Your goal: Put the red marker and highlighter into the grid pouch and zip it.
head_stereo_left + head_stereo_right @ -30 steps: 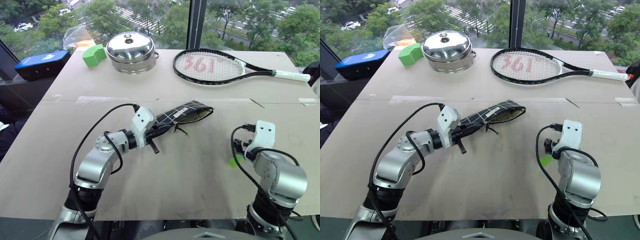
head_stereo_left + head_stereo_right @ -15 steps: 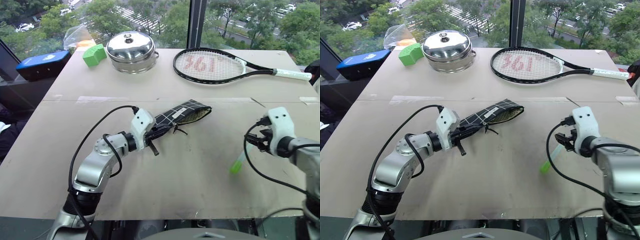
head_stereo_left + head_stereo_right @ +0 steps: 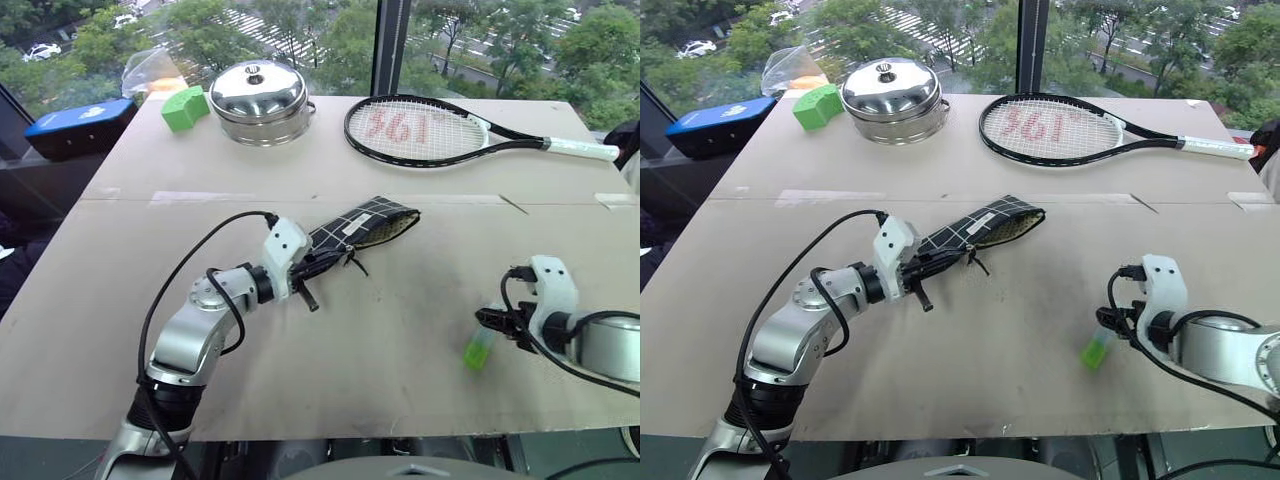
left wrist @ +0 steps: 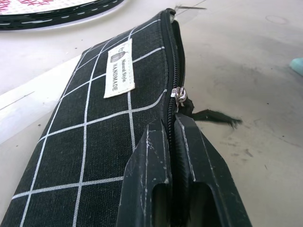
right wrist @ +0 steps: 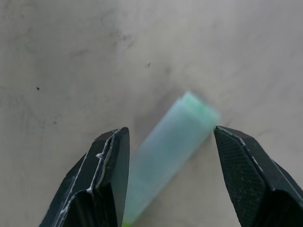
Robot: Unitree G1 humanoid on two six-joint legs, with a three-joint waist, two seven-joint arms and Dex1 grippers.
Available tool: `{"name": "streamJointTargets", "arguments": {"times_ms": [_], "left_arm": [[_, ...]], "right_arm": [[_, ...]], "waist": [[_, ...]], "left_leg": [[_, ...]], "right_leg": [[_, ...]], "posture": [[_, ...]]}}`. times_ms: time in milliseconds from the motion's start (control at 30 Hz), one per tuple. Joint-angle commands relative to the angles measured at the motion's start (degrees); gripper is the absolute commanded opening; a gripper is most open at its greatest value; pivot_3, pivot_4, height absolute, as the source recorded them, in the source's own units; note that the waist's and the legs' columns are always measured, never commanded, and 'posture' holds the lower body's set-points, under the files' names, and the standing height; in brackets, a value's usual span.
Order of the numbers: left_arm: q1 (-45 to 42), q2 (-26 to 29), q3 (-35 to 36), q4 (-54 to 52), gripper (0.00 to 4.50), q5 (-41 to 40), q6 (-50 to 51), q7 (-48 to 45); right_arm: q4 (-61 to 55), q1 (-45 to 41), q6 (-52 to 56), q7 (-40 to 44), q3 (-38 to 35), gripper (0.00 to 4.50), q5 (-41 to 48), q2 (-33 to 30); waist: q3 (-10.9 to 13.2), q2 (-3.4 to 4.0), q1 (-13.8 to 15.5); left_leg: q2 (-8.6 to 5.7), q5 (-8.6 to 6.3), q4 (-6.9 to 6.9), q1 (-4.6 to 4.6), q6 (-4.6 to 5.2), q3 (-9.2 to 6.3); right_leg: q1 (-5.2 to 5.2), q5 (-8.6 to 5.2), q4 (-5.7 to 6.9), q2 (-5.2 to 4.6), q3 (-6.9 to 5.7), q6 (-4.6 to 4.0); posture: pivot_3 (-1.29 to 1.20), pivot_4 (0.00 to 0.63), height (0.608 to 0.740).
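The grid pouch's far end stands wide open with its lining showing (image 3: 384, 233), so the pouch's opening (image 3: 398, 222) should remain open when the robot puts the highlighter in.
The grid pouch (image 3: 365, 226) lies mid-table, black with white lines and a white label (image 4: 118, 68), its far end gaping open. My left gripper (image 3: 312, 268) is shut on the pouch's near edge beside the zipper pull (image 4: 179, 96). The lime-green highlighter (image 3: 479, 348) lies flat on the table at the front right. My right gripper (image 3: 484, 319) hangs low over it, open. Its two fingers (image 5: 111, 161) stand on either side of the highlighter (image 5: 165, 151) with a gap on each side. The red marker is hidden.
At the back of the table lie a tennis racket (image 3: 430, 130), a steel lidded pot (image 3: 260, 95) and a green block (image 3: 186, 107). A blue box (image 3: 80, 125) sits off the table's left edge. The table's front edge is a short way in front of the highlighter.
My right arm has swung out to the right and come down, so its gripper now straddles the highlighter with narrower jaws. The left gripper and the pouch have stayed put.
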Motion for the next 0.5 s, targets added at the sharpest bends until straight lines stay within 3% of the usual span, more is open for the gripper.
{"name": "streamJointTargets", "arguments": {"times_ms": [33,133,333,500], "left_arm": [[-0.3,0.0,0.7,-2.0,0.0,-0.2,-0.8,0.3],[-0.3,0.0,0.7,-2.1,0.0,-0.2,-0.8,0.4],[-0.4,-0.1,0.7,-2.1,0.0,-0.3,-0.7,0.5],[-0.9,-0.5,0.8,-2.1,0.0,-1.0,-0.5,0.3]], "right_arm": [[-3.7,0.7,-5.1,-3.0,2.3,1.45,1.5,-1.2],[-5.3,0.5,-7.0,-2.9,4.4,0.79,1.5,-2.7],[-5.8,-9.5,-1.8,5.6,8.0,0.75,1.5,-14.3],[-10.6,-29.7,6.8,30.6,12.0,0.75,-20.3,-15.4]], "waist": [[0.0,-0.03,0.2],[0.0,-0.04,0.2],[0.1,0.1,0.0],[0.1,0.23,0.0]], "left_leg": [[0.01,0.0,0.01,-0.01,0.0,0.0],[0.02,0.0,0.01,-0.02,0.0,0.0],[0.05,0.0,0.03,0.0,0.0,0.05],[0.14,0.0,-0.02,-0.03,0.0,0.08]], "right_leg": [[-0.01,0.0,-0.01,0.0,0.0,0.0],[-0.01,0.0,-0.04,-0.01,-0.01,0.01],[-0.02,-0.01,-0.04,-0.02,0.03,0.0],[-0.15,-0.01,-0.06,0.08,0.07,0.0]], "posture": [[0.0,0.15,0.74],[0.0,0.15,0.74],[0.0,0.15,0.74],[0.0,0.15,0.74]]}}
